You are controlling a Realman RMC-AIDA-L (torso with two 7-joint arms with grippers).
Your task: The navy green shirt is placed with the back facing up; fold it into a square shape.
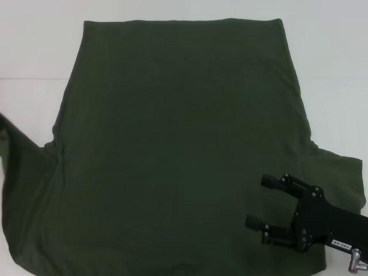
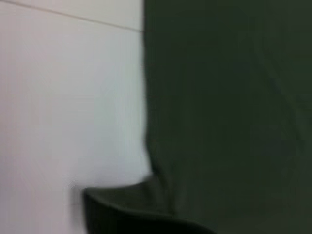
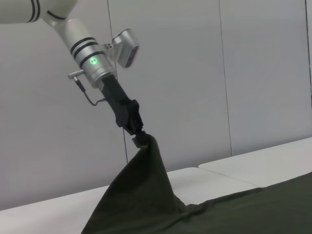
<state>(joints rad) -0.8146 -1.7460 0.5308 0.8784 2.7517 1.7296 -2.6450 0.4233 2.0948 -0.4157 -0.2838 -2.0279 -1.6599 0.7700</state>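
Observation:
The raised sleeve's end (image 3: 152, 148) is in my left gripper's fingers and the shirt's back (image 1: 112, 164) is flat, so I should carry on inward with that gripper and release the sleeve there.
The navy green shirt (image 1: 178, 144) lies spread on the white table (image 1: 34, 46), plain back up, hem at the far end. My left gripper (image 3: 139, 140) shows only in the right wrist view. It is shut on the shirt's left sleeve (image 3: 141, 185) and holds it up in a peak above the table. In the head view that sleeve (image 1: 14, 144) rises out of the left edge. My right gripper (image 1: 260, 201) is open, fingers pointing left, over the shirt's near right part beside the right sleeve (image 1: 339, 178). The left wrist view shows the shirt's side edge (image 2: 219, 107).
Bare white table (image 2: 68, 97) runs along the shirt's left side, with more of it (image 1: 333, 69) to the right of the shirt and beyond the hem. A grey wall (image 3: 204, 73) stands behind the table.

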